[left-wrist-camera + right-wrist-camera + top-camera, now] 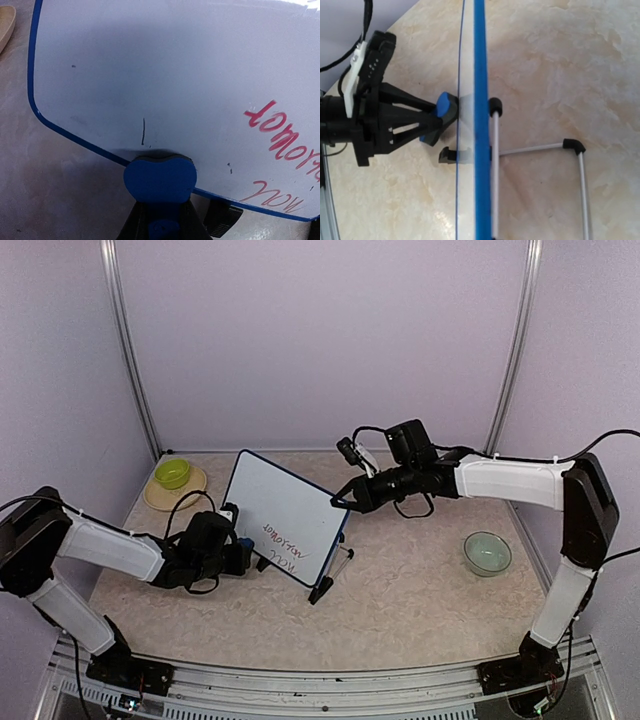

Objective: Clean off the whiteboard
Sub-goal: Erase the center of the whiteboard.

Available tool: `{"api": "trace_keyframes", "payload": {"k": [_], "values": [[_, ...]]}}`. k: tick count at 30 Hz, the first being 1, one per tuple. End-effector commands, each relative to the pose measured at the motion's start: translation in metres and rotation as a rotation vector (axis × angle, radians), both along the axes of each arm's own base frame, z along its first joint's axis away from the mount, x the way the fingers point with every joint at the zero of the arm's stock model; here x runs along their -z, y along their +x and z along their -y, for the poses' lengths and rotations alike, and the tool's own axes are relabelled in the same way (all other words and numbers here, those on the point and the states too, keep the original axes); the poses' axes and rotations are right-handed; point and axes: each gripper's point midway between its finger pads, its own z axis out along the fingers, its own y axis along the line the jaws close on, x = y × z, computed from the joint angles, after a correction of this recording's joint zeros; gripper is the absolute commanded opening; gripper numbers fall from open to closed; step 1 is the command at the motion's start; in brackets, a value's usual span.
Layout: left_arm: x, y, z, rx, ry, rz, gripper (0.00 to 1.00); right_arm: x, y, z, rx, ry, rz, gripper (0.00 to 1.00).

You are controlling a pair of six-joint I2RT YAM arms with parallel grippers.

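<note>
The eraser already covers part of the whiteboard's lower blue frame [125,161], next to the red handwriting, so my left gripper should move the eraser back up and over to those letters [284,547].
The whiteboard [285,510] stands tilted on its black-tipped legs [335,570] in the middle of the table. Red handwriting [282,137] fills its lower right part, and a short black stroke [143,131] remains near the bottom edge. My left gripper [238,555] is shut on a blue eraser [160,177], whose dark pad presses on the board just above its blue frame [65,131]. My right gripper [340,500] is shut at the board's upper right edge. In the right wrist view that edge [480,100] runs straight down to the bottom of the picture, and my own fingers stay out of sight.
A green bowl [173,473] sits on a tan plate [150,498] at the back left. A pale green bowl [487,552] stands at the right. The wire stand [540,148] sticks out behind the board. Walls close in the table at the back and both sides.
</note>
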Motion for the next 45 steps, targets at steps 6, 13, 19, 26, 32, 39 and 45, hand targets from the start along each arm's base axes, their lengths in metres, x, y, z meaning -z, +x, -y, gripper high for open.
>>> {"api": "trace_keyframes", "payload": {"k": [6,13,19,26,32,39,45], "values": [[-0.089,0.053,0.047,0.052,-0.083,0.191,0.11,0.029,-0.014,-0.010,-0.077,-0.077,-0.047,0.00],[-0.058,0.039,0.040,0.051,-0.047,0.133,0.11,0.028,-0.007,-0.017,-0.082,-0.078,-0.043,0.00],[-0.017,0.015,0.013,-0.001,-0.019,0.049,0.11,0.019,0.001,-0.025,-0.093,-0.073,-0.022,0.00],[0.003,0.001,0.007,0.001,-0.020,0.004,0.11,0.014,0.006,-0.030,-0.102,-0.076,-0.015,0.00],[-0.034,0.020,0.017,0.007,-0.031,0.093,0.11,0.016,0.009,-0.032,-0.109,-0.083,-0.023,0.00],[-0.081,0.046,0.038,0.025,-0.091,0.183,0.11,0.014,0.011,-0.036,-0.114,-0.076,-0.025,0.00],[-0.060,0.042,0.041,0.034,-0.074,0.143,0.11,0.018,0.011,-0.037,-0.116,-0.079,-0.030,0.00]]}}
